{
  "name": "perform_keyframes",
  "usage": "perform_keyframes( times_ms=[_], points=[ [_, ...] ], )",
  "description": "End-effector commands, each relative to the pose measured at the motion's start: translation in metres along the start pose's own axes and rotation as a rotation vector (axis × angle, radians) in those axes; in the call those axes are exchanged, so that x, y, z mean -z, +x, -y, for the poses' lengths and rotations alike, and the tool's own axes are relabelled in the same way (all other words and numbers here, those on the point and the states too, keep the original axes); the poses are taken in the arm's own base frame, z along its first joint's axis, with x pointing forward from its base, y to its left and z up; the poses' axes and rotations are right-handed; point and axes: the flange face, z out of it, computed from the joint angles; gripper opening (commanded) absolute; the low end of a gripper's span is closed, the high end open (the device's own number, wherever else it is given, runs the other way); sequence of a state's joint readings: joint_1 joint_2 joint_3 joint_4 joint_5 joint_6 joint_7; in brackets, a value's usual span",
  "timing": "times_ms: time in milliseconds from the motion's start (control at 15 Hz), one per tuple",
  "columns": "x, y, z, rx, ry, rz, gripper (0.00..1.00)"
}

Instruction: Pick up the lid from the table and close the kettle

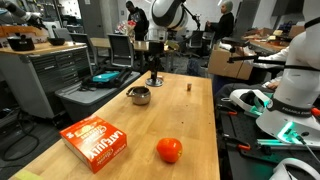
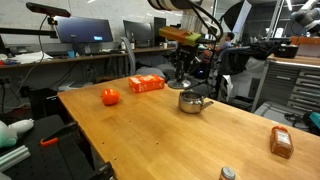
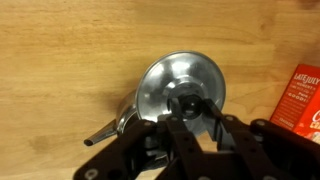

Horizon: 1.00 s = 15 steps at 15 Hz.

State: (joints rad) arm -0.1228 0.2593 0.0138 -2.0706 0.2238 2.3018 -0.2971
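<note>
The lid is hanging level by its knob and is higher than the kettle's rim, so the robot's gripper should go on moving it over and down until the lid covers the kettle.
The kettle is a squat shiny silver pot on the wooden table; it also shows in the other exterior view. In the wrist view the round silver lid is held up and to the right of the kettle, only partly over it, and the kettle's edge and silver spout stick out at the lower left. My gripper has its fingers closed on the lid's dark centre knob. In both exterior views the gripper hangs just above the kettle. The lid is held in the air and does not rest on the kettle.
An orange-red vegetable and an orange box lie on the table. A small brown jar stands near the far edge. A jar with brown contents lies near one corner.
</note>
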Motion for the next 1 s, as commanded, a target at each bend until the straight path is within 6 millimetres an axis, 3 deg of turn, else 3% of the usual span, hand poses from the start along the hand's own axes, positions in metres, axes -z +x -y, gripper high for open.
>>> perform_keyframes(
  times_ms=[0, 533, 933],
  points=[
    [0.009, 0.03, -0.003, -0.034, 0.028, -0.027, 0.07],
    [-0.004, 0.072, -0.015, -0.076, 0.047, -0.067, 0.07],
    [-0.03, 0.085, -0.028, -0.114, 0.039, -0.044, 0.07]
  ],
)
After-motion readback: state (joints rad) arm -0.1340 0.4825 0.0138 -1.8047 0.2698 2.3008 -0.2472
